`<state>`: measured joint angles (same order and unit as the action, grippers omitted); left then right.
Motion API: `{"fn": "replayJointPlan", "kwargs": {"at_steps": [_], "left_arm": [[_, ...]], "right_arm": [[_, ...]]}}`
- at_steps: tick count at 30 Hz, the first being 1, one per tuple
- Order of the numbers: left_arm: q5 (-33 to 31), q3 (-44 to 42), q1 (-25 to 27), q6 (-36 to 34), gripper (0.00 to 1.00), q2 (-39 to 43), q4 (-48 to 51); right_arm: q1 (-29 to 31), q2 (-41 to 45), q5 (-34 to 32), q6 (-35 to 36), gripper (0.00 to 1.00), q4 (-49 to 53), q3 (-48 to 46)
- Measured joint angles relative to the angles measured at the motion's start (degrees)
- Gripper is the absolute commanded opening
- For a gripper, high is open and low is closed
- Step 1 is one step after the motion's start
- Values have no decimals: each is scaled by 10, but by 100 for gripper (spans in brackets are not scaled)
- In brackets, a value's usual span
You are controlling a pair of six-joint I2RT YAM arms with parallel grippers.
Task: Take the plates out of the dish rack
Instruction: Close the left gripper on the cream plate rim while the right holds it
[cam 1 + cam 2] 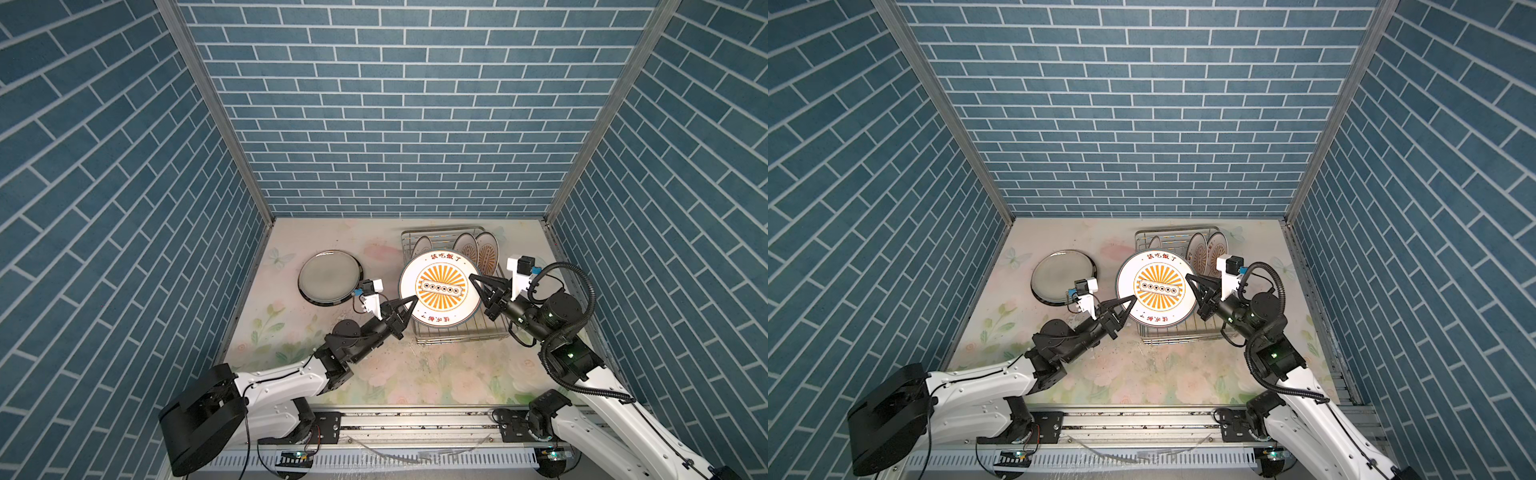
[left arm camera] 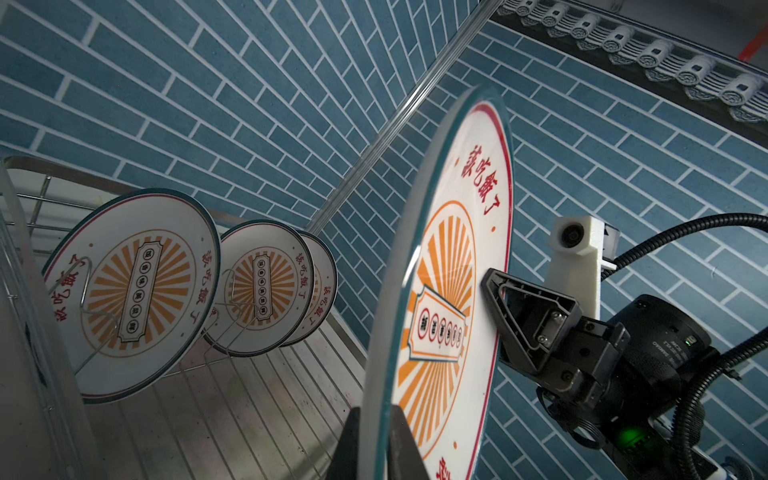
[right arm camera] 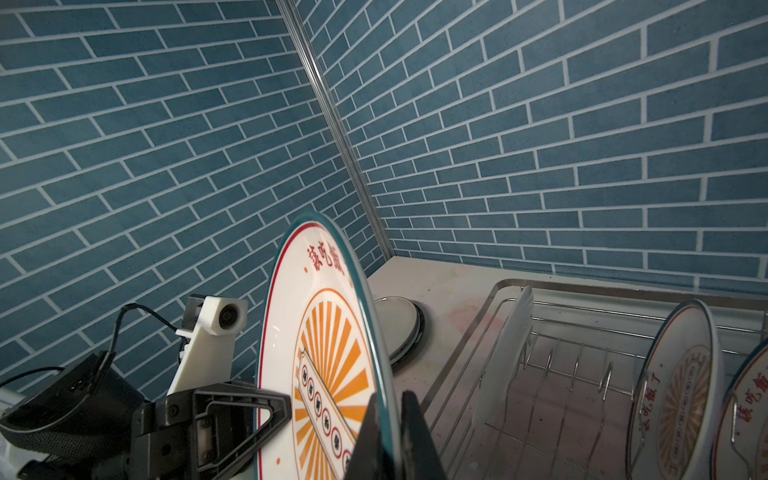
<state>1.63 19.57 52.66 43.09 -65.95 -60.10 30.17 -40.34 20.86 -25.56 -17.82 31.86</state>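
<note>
My grippers are both holding the sunburst plate's rim [image 1: 475, 300] over the rack. My right gripper should open first, and then my left gripper should lower the plate near the grey plate.
A large white plate with an orange sunburst centre [image 1: 440, 289] [image 1: 1156, 286] hangs in the air, tilted up on edge, its face to the front, over the near part of the dish rack [image 1: 457, 338] [image 1: 1179, 338]. My left gripper [image 1: 415, 298] [image 2: 374, 415] is shut on its left rim. My right gripper [image 1: 471, 277] [image 3: 388, 399] is shut on the opposite rim. Three smaller sunburst plates [image 1: 422, 245] [image 1: 465, 247] [image 1: 487, 251] stand upright among the prongs at the rack's far end; the left wrist view shows them leaning [image 2: 137, 291] [image 2: 266, 286].
A grey dark-rimmed plate [image 1: 328, 276] [image 1: 1061, 274] lies flat on the floral table [image 1: 395, 374], left of the rack. Blue brick walls close in the back and both sides. The rack sits near the right wall.
</note>
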Motion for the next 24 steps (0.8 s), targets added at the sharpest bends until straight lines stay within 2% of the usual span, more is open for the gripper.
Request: {"fn": "replayJointPlan", "kwargs": {"at_steps": [3,5,7,9,11,15,24], "left_arm": [[-1,0,-1,4,0,-3,-2],[0,1,-1,3,0,-8,-5],[3,1,1,1,0,-13,-7],[6,2,2,0,0,-17,-5],[6,2,2,-2,0,-22,3],[6,2,2,-2,0,-25,22],[-4,-14,2,-2,0,0,29]], "right_arm": [[-1,-6,0,-1,13,-4,0],[-2,-10,-3,-1,20,-3,0],[-2,-14,-6,-3,35,-1,0],[-2,-15,-3,-9,64,0,0],[-1,-13,0,-10,78,0,0],[0,-8,4,-12,98,6,0],[1,-15,-8,-12,99,61,16]]}}
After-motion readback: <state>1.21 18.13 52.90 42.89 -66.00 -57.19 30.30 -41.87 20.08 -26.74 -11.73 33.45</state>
